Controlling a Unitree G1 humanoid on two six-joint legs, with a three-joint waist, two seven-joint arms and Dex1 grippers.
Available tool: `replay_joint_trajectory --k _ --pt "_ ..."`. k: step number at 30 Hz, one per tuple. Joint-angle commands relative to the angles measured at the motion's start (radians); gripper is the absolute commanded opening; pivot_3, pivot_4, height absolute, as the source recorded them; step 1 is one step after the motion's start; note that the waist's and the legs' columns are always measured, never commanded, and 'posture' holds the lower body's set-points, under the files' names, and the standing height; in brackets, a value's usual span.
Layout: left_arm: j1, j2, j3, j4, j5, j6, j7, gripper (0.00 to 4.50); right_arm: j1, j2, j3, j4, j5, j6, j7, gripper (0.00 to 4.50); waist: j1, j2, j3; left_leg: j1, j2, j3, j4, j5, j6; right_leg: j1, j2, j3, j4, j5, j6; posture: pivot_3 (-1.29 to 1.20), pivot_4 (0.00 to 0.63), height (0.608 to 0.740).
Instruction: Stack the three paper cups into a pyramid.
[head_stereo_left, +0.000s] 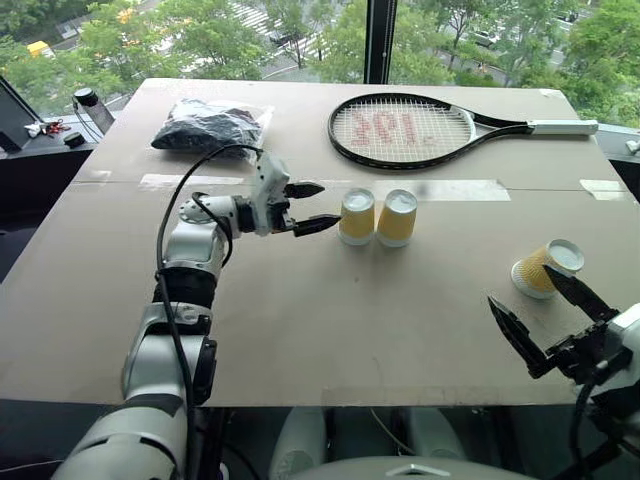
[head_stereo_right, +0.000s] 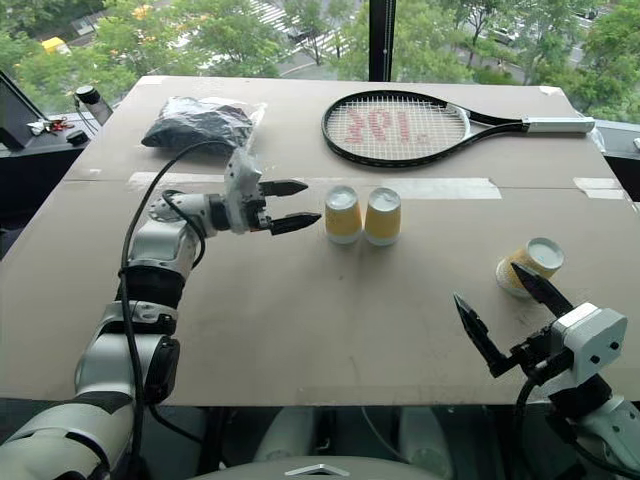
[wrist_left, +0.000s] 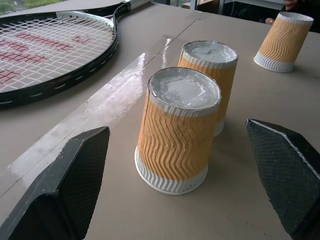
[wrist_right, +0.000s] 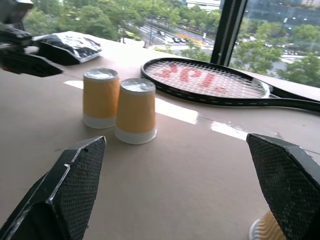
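Note:
The third cup (head_stereo_left: 547, 269) should settle across the two upside-down cups (head_stereo_left: 377, 218) and leave them standing when the robot lowers it, because they stand close together with level bottoms.
Two paper cups stand upside down, side by side and touching, at the table's middle: the left one (head_stereo_left: 357, 217) and the right one (head_stereo_left: 397, 217). A third cup (head_stereo_left: 545, 268) stands upside down, apart from them, near the right edge. My left gripper (head_stereo_left: 331, 202) is open and level, just left of the left cup (wrist_left: 177, 137), with that cup ahead of its spread fingers and not touching them. My right gripper (head_stereo_left: 519, 284) is open near the front right edge, just in front of the third cup, and holds nothing.
A tennis racket (head_stereo_left: 405, 130) lies at the back of the brown table (head_stereo_left: 330, 330). A dark bundle in a clear bag (head_stereo_left: 208, 125) lies back left. Strips of clear tape (head_stereo_left: 465, 188) cross the tabletop behind the cups. A bottle (head_stereo_left: 92, 105) stands off the table's far left.

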Motion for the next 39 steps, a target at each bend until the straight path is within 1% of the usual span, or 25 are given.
replay_joint_trajectory --k 1,5,8,12,21,22,23,25,26,27,28,30,34,37,39 --pt "0.111 0.069 0.043 -0.342 -0.178 0.201 -0.033 4.46 -0.08 -0.014 -0.086 0.092 -0.025 0.081 -0.115 4.5 0.002 0.0 0.0 0.0 0.0 0.0 0.0 0.0 0.0 0.0 -0.001 0.0 0.0 0.0 0.0 0.0 0.15 0.74" --pt "0.23 0.1 0.046 -0.605 -0.313 0.34 0.007 4.46 -0.176 -0.03 -0.062 0.187 -0.083 0.108 -0.135 4.5 0.023 0.003 -0.001 0.001 0.0 -0.001 0.0 0.0 0.0 0.0 -0.001 -0.001 0.0 0.0 0.0 0.0 0.15 0.74" --pt "0.283 0.087 0.049 -0.736 -0.382 0.399 0.077 4.46 -0.263 -0.033 -0.052 0.273 -0.098 0.164 -0.169 4.5 0.023 0.003 -0.002 0.001 -0.001 0.0 0.0 0.0 0.0 0.001 -0.001 0.0 0.001 0.0 0.0 0.0 0.15 0.74" --pt "0.344 0.089 0.046 -0.821 -0.411 0.405 0.126 4.46 -0.351 -0.031 -0.038 0.335 -0.102 0.23 -0.198 4.5 0.02 0.004 -0.002 0.001 0.0 0.0 0.0 0.0 0.0 0.0 0.0 0.001 0.001 0.0 0.0 0.0 0.15 0.74" --pt "0.417 0.094 0.062 -0.868 -0.44 0.372 0.178 4.46 -0.426 -0.031 -0.027 0.39 -0.113 0.268 -0.187 4.5 0.022 0.004 -0.002 0.001 0.0 0.001 0.0 0.0 0.0 0.0 0.001 0.002 0.0 0.0 0.0 0.0 0.15 0.74" --pt "0.426 0.097 0.064 -0.868 -0.44 0.365 0.179 4.5 -0.428 -0.03 -0.024 0.391 -0.115 0.27 -0.185 4.24 0.022 0.004 -0.002 0.001 0.0 0.001 0.0 0.0 0.0 0.0 0.001 0.002 0.0 0.0 0.0 0.0 0.15 0.74" --pt "0.432 0.099 0.065 -0.868 -0.442 0.362 0.181 4.5 -0.43 -0.029 -0.024 0.391 -0.116 0.272 -0.183 4.08 0.022 0.004 -0.002 0.001 0.0 0.001 0.0 0.0 0.0 0.0 0.001 0.002 0.0 0.0 0.0 0.0 0.15 0.74" --pt "0.44 0.101 0.069 -0.867 -0.446 0.353 0.185 4.5 -0.434 -0.027 -0.027 0.389 -0.114 0.277 -0.184 3.33 0.023 0.004 -0.002 0.001 0.0 0.001 -0.001 0.0 0.0 0.0 0.001 0.001 0.0 0.0 0.0 0.0 0.15 0.74" --pt "0.443 0.102 0.07 -0.866 -0.446 0.348 0.185 4.5 -0.436 -0.025 -0.028 0.386 -0.111 0.281 -0.185 2.75 0.023 0.004 -0.002 0.001 0.0 0.001 -0.001 0.0 0.0 0.0 0.001 0.001 0.0 0.0 0.0 0.0 0.15 0.74" --pt "0.445 0.099 0.073 -0.865 -0.45 0.343 0.187 4.5 -0.438 -0.025 -0.029 0.383 -0.111 0.285 -0.185 2.33 0.023 0.004 -0.002 0.001 0.0 0.001 -0.001 0.0 0.0 0.0 0.001 0.001 0.0 0.0 0.0 0.0 0.15 0.74" --pt "0.446 0.095 0.075 -0.865 -0.449 0.334 0.189 4.5 -0.439 -0.026 -0.029 0.379 -0.11 0.288 -0.185 2.17 0.022 0.004 -0.002 0.001 0.0 0.001 -0.001 0.0 0.0 0.0 0.001 0.001 0.0 0.0 0.0 0.0 0.15 0.74" --pt "0.461 0.07 0.078 -0.861 -0.408 0.255 0.193 4.5 -0.441 -0.037 -0.029 0.363 -0.113 0.293 -0.179 2.17 0.022 0.004 -0.002 0.001 0.0 0.001 -0.001 0.0 0.0 0.0 0.001 0.002 0.0 0.0 0.0 0.0 0.15 0.74" --pt "0.487 0.011 0.108 -0.835 -0.476 0.202 0.163 4.5 -0.5 -0.079 -0.008 0.318 -0.084 0.312 -0.133 2.17 0.02 0.005 -0.002 0.001 0.0 0.002 -0.001 0.0 0.0 0.0 0.001 0.002 0.0 0.0 0.0 0.0 0.15 0.74" --pt "0.516 -0.011 0.149 -0.803 -0.477 0.141 0.154 4.5 -0.647 -0.119 0.06 0.27 0.003 0.388 -0.079 2.17 -0.001 0.006 -0.002 0.002 0.0 0.002 -0.001 -0.001 0.001 0.0 0.002 0.003 0.0 0.0 0.0 0.0 0.15 0.74" --pt "0.546 -0.005 0.174 -0.783 -0.471 0.121 0.146 4.5 -0.749 -0.14 0.122 0.264 0.028 0.427 -0.046 2.17 -0.006 0.006 -0.002 0.002 0.001 0.002 -0.001 -0.001 0.002 0.0 0.003 0.003 0.001 0.0 0.0 0.0 0.15 0.74"
